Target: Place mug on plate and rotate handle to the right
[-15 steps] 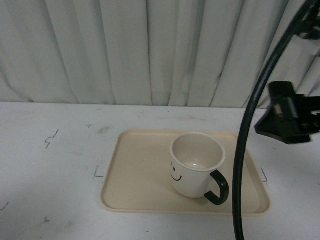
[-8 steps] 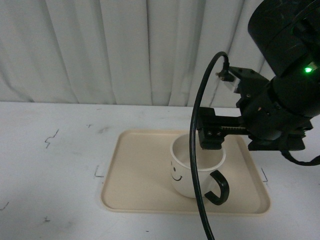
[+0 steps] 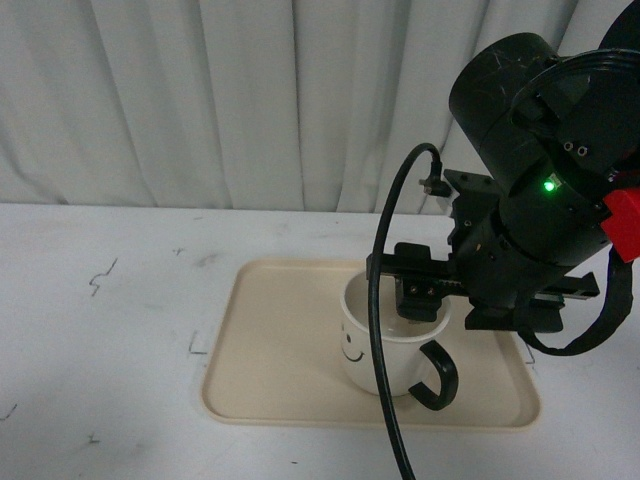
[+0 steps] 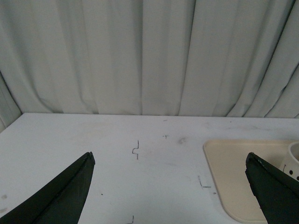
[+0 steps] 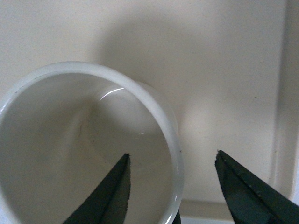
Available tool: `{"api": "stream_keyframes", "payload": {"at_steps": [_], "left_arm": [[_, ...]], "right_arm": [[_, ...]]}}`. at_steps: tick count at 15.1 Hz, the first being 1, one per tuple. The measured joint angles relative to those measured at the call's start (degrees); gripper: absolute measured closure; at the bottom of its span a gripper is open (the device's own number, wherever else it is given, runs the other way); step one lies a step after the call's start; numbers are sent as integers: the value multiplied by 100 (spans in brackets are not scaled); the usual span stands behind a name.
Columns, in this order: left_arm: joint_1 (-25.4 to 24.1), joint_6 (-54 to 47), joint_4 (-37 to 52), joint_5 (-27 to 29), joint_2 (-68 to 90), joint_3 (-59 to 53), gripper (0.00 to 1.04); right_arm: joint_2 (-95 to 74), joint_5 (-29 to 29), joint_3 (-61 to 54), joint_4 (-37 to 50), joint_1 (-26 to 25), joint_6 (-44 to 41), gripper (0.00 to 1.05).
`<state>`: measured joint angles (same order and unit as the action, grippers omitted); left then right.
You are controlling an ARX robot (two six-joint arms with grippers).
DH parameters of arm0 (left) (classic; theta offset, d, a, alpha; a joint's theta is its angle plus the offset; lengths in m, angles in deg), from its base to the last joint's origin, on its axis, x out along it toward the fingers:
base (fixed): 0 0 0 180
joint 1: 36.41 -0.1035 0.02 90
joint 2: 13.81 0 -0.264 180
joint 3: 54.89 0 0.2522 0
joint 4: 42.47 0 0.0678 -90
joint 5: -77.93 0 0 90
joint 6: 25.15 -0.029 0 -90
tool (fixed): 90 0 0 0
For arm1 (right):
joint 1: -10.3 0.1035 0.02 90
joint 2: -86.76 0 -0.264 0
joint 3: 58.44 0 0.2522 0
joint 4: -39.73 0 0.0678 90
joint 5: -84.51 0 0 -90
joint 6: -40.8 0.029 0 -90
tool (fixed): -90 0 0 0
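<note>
The smiley face [image 3: 352, 349] is at the side edge of the mug [image 3: 396, 345], so I expect the mug to show its full smiley face at the front when the robot turns it.
The cream-white mug [image 3: 372, 352] with a smiley face stands upright on the beige plate [image 3: 270, 350]. Its black handle [image 3: 438, 378] points to the front right. My right gripper [image 3: 420, 300] is closing on the mug's rim. In the right wrist view the right gripper [image 5: 172, 155] straddles the rim of the mug [image 5: 84, 140], one finger over the inside and one outside over the plate [image 5: 210, 70]. My left gripper [image 4: 169, 155] is open and empty over bare table, with the plate's corner [image 4: 233, 163] and the mug's edge [image 4: 294, 158] to one side.
The white table [image 3: 110, 330] carries small black pen marks. A pleated white curtain [image 3: 250, 100] closes the back. The right arm's black cable [image 3: 378, 330] loops down in front of the mug.
My right arm has swung in from the right edge and come down over the mug. The mug and plate have not moved.
</note>
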<state>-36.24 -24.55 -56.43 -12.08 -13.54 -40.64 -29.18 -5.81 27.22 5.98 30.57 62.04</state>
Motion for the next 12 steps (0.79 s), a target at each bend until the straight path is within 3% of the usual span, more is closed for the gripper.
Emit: {"api": "stream_keyframes", "payload": {"at_steps": [5, 7, 12], "left_arm": [[0, 0, 0, 0, 0, 0, 7], [0, 0, 0, 2, 0, 0, 7], [0, 0, 2, 0, 2, 0, 7]], "right_arm": [[-101, -28, 205, -415, -48, -332, 103], [-103, -267, 498, -739, -160, -964, 102], [-439, -601, 1429, -1753, -374, -3816, 102]]}}
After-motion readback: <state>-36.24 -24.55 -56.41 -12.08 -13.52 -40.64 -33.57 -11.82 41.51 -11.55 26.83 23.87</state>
